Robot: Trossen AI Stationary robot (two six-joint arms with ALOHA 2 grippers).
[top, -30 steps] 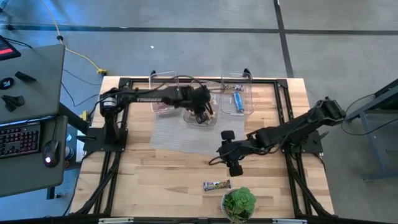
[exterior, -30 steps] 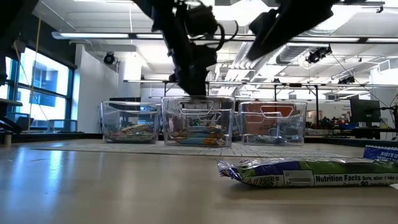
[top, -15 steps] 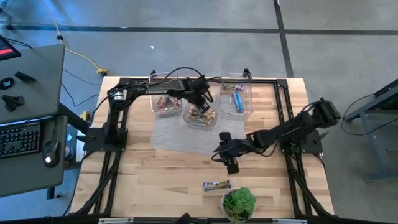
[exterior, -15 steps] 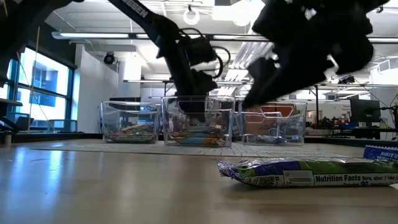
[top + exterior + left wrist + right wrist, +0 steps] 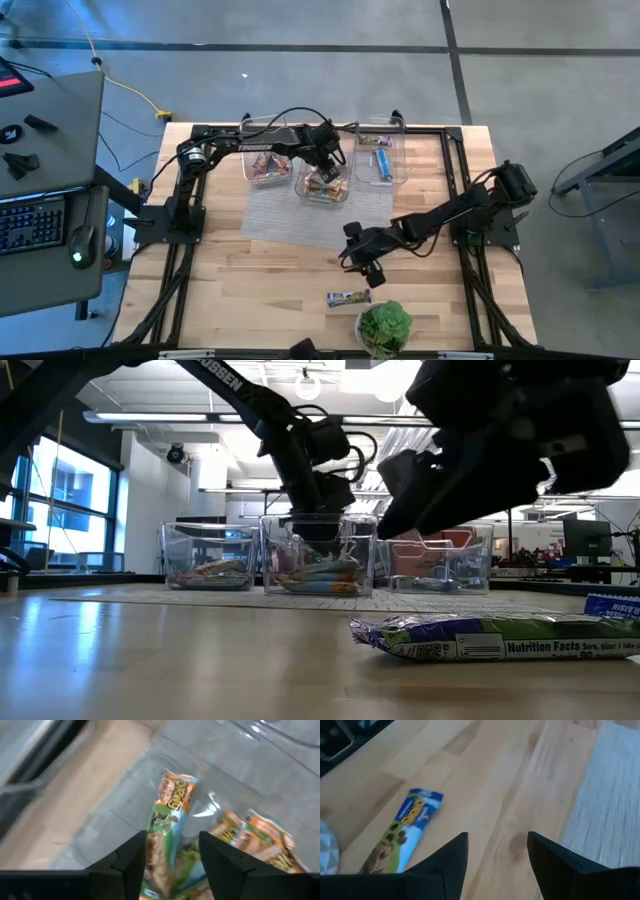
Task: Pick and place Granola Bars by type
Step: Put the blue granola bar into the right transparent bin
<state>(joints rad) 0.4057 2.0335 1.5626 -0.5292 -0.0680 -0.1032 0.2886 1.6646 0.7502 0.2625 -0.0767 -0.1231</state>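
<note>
The potted plant [image 5: 384,328] leaves little room by the granola bar on my right gripper's side, so next my left gripper picks up the bar [image 5: 347,298] and brings it over to my right gripper.
One green-and-blue granola bar [image 5: 348,298] lies flat on the bare wood near the table's near edge, large in the low view [image 5: 490,638] and in the right wrist view [image 5: 402,840]. My right gripper [image 5: 366,268] [image 5: 497,845] hangs open above the table just beyond that bar, touching nothing. My left gripper [image 5: 326,163] [image 5: 172,845] is open over the middle clear bin [image 5: 301,190], where several orange-and-green bars [image 5: 170,805] lie in a heap. One of those bars shows between its fingers, lying in the bin.
Three clear bins stand in a row at the far edge: left bin [image 5: 251,172] with reddish bars, middle bin, right bin [image 5: 400,165] with a blue bar. A grey mat [image 5: 290,220] lies before them. A potted plant [image 5: 384,325] stands at the near edge beside the loose bar.
My right gripper has moved toward the near edge and slightly left, lower, nearing the loose bar. My left gripper has drawn back from over the middle bin's centre toward the far edge and now holds about still there.
</note>
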